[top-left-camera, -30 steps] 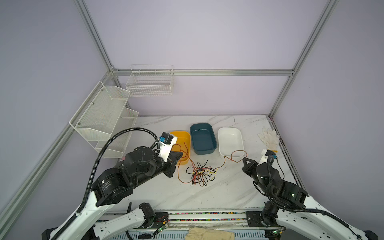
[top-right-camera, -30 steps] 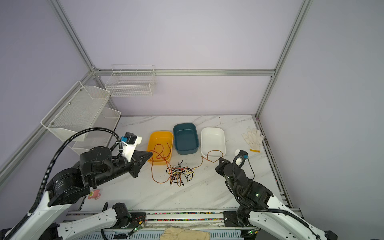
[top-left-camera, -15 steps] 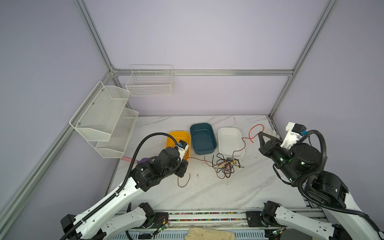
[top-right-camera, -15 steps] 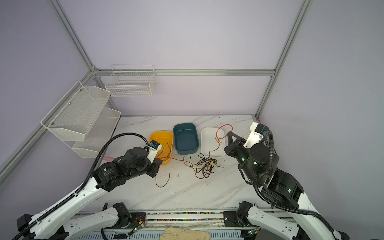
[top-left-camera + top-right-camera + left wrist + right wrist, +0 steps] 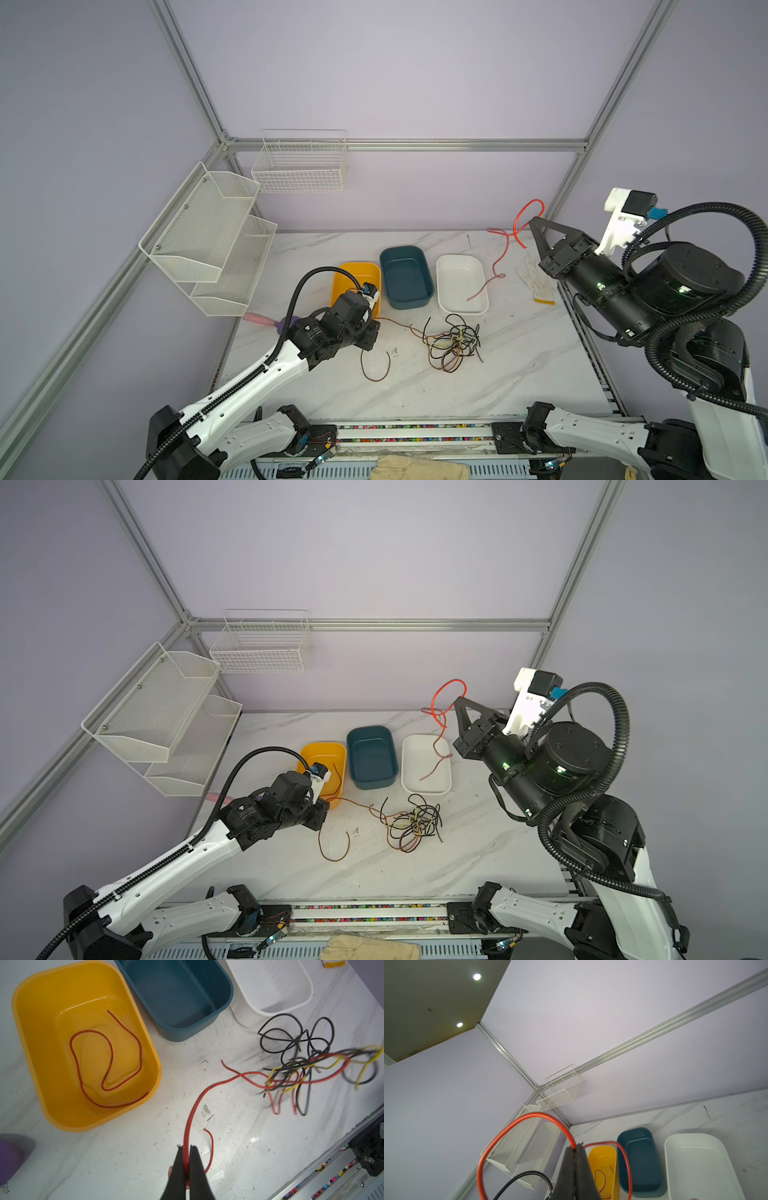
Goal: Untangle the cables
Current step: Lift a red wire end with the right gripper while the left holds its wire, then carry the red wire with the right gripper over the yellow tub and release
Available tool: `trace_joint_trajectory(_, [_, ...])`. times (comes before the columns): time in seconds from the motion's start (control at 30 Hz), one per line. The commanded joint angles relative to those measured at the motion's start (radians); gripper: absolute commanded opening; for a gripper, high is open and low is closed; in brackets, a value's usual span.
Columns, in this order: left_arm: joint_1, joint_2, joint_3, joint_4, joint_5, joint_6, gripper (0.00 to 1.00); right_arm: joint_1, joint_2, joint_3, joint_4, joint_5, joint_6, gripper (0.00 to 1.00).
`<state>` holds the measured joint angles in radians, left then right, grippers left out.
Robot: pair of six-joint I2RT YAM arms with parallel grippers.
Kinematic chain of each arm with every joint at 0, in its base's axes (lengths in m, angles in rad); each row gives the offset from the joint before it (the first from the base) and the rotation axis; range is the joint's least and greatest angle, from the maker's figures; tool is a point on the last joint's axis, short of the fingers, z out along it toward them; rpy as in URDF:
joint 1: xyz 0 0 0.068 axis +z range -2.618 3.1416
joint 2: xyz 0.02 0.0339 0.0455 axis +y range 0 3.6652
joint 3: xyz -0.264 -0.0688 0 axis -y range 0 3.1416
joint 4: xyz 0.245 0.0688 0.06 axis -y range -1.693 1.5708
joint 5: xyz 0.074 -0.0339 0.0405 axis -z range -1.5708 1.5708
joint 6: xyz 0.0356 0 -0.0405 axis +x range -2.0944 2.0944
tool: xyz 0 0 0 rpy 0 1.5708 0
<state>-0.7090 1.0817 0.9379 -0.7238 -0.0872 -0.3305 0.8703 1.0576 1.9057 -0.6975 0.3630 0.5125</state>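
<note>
Next, my left gripper eases off while my right gripper puts its free cable in the yellow bin [image 5: 357, 274], because the red cable in my left gripper runs into the tangle [image 5: 268, 1079].
The cables form a tangle [image 5: 453, 343] [image 5: 415, 823] [image 5: 311, 1064] of black, red and yellow wires on the marble table, in front of the white bin [image 5: 482, 270]. My left gripper [image 5: 371, 332] [image 5: 322, 812] [image 5: 187, 1147] is low by the yellow bin [image 5: 345, 270], shut on a red cable [image 5: 193, 1109] that runs into the tangle. My right gripper [image 5: 532, 221] [image 5: 457, 700] [image 5: 576, 1146] is raised on the right. It is shut on a separate red cable [image 5: 505, 249] [image 5: 500, 1138] whose loose end hangs over the white bin.
Another red cable [image 5: 108, 1053] lies in the yellow bin. The blue bin [image 5: 424, 266] stands between the yellow and white bins. A white glove [image 5: 536, 278] lies at the right edge. Wire racks [image 5: 208, 232] and a wire basket [image 5: 299, 166] hang on the back-left walls. A pink-purple object [image 5: 266, 320] lies at the left edge.
My right arm rose almost straight up on the right, pulling a red cable free. The tangle slid to the right. My left gripper came down but is still above the table.
</note>
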Motion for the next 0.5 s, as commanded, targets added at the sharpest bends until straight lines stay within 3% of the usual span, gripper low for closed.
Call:
trace_joint_trajectory(0.0, [0.009,0.008,-0.033,0.03,0.012,-0.011,0.0,-0.003,0.067,0.117,-0.053,-0.056,-0.073,0.0])
trace_joint_trajectory(0.13, [0.012,0.011,-0.027,0.04,0.032,-0.012,0.0,-0.002,0.118,0.145,-0.052,-0.093,-0.083,0.0])
trace_joint_trajectory(0.47, [0.015,-0.091,-0.058,0.059,0.143,0.05,0.0,-0.002,0.208,-0.016,0.091,-0.172,-0.126,0.0])
